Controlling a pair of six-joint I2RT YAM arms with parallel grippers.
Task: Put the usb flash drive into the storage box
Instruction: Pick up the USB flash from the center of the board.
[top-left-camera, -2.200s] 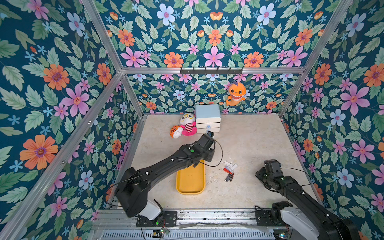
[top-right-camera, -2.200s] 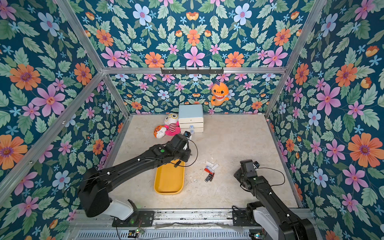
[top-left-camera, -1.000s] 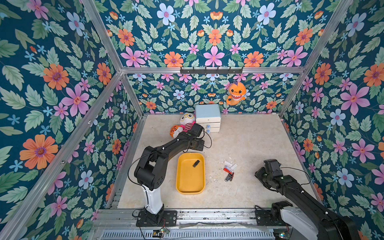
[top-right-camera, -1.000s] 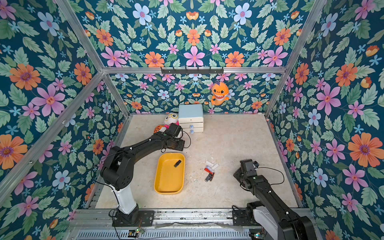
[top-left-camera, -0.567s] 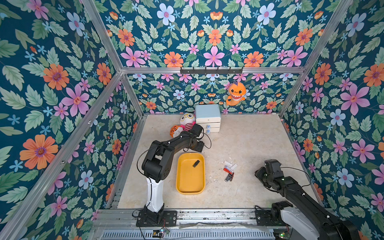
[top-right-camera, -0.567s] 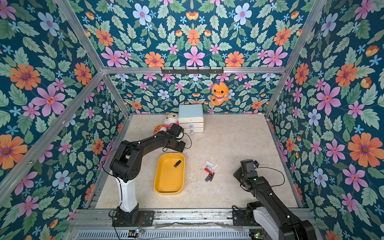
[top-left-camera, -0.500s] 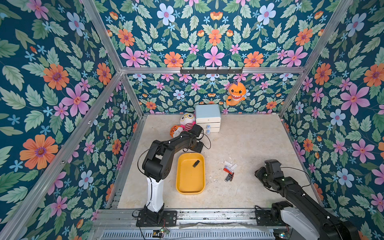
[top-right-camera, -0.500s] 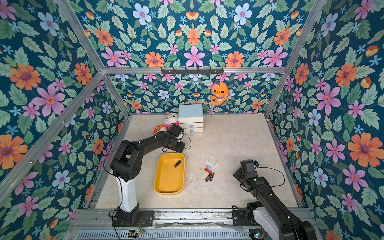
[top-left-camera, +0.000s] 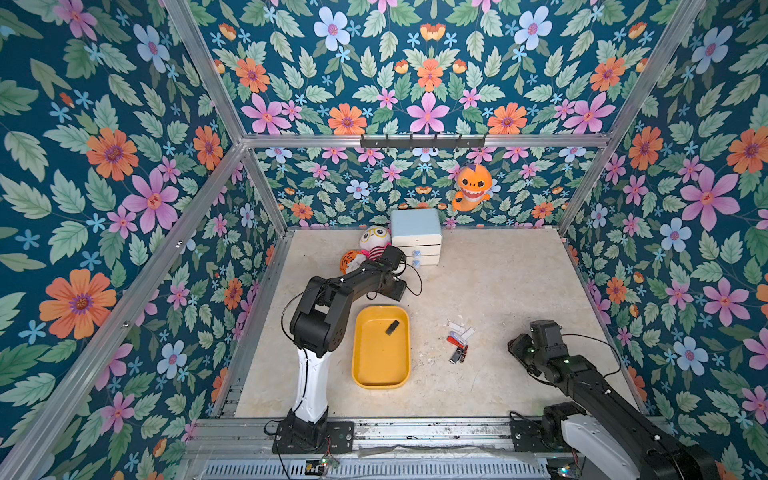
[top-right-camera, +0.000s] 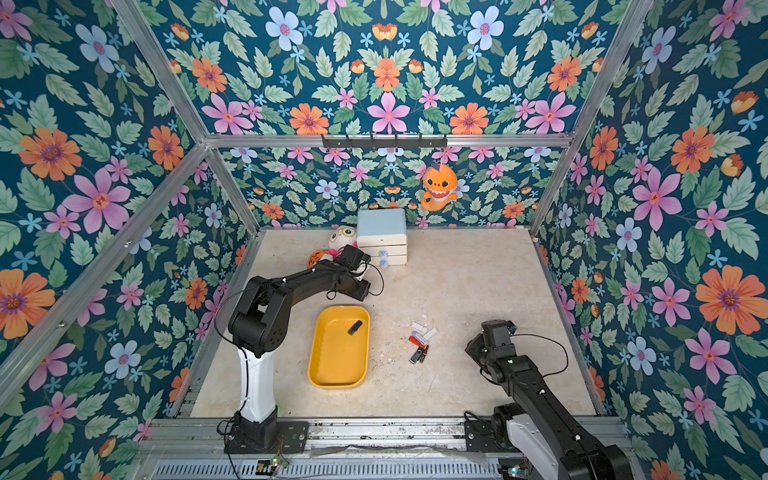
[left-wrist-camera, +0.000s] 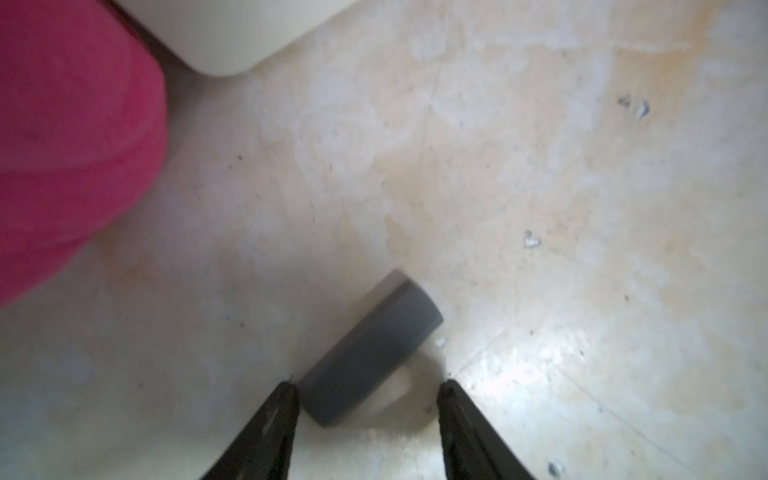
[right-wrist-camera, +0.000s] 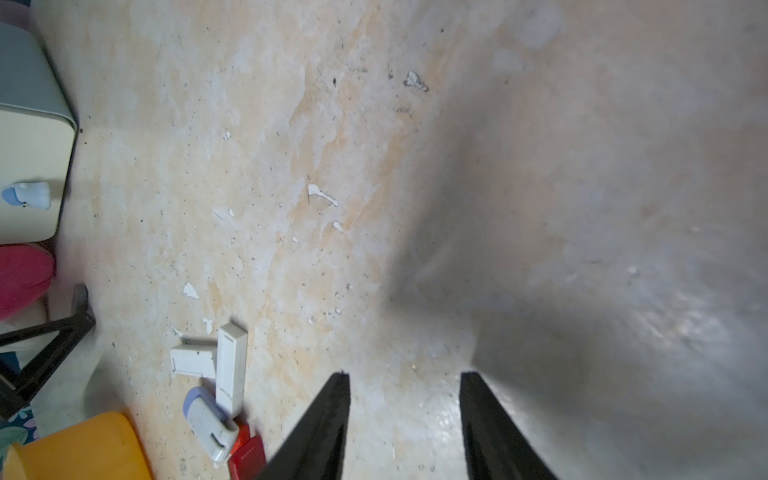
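My left gripper should turn in line with the drive, reach over the drive's middle (left-wrist-camera: 373, 352) and close there, because the grey usb flash drive is at a slant and its near end (left-wrist-camera: 323, 400) is against a finger.
The yellow storage box (top-left-camera: 380, 365) (top-right-camera: 337, 365) lies on the floor in both top views, with a black usb flash drive (top-left-camera: 392, 327) (top-right-camera: 354, 327) inside at its far end. Several more flash drives (top-left-camera: 458, 341) (right-wrist-camera: 216, 374) lie in a loose pile to the right of it. My left gripper (top-left-camera: 397, 291) (left-wrist-camera: 368, 384) is low over the floor beyond the box, by the cabinet. It is open, and the end of a grey oblong piece (left-wrist-camera: 370, 353) lies between its tips, against one finger. My right gripper (right-wrist-camera: 405, 374) stands open over bare floor, right of the pile.
A white three-drawer cabinet (top-left-camera: 417, 237) stands at the back wall with a pink-and-white plush doll (top-left-camera: 374, 245) beside it; both are close to my left gripper. An orange plush (top-left-camera: 471, 187) hangs on the back wall.
My left arm kept its gripper over the floor by the cabinet, and the black drive stayed in the box. Its elbow folded in. The right arm stayed still.
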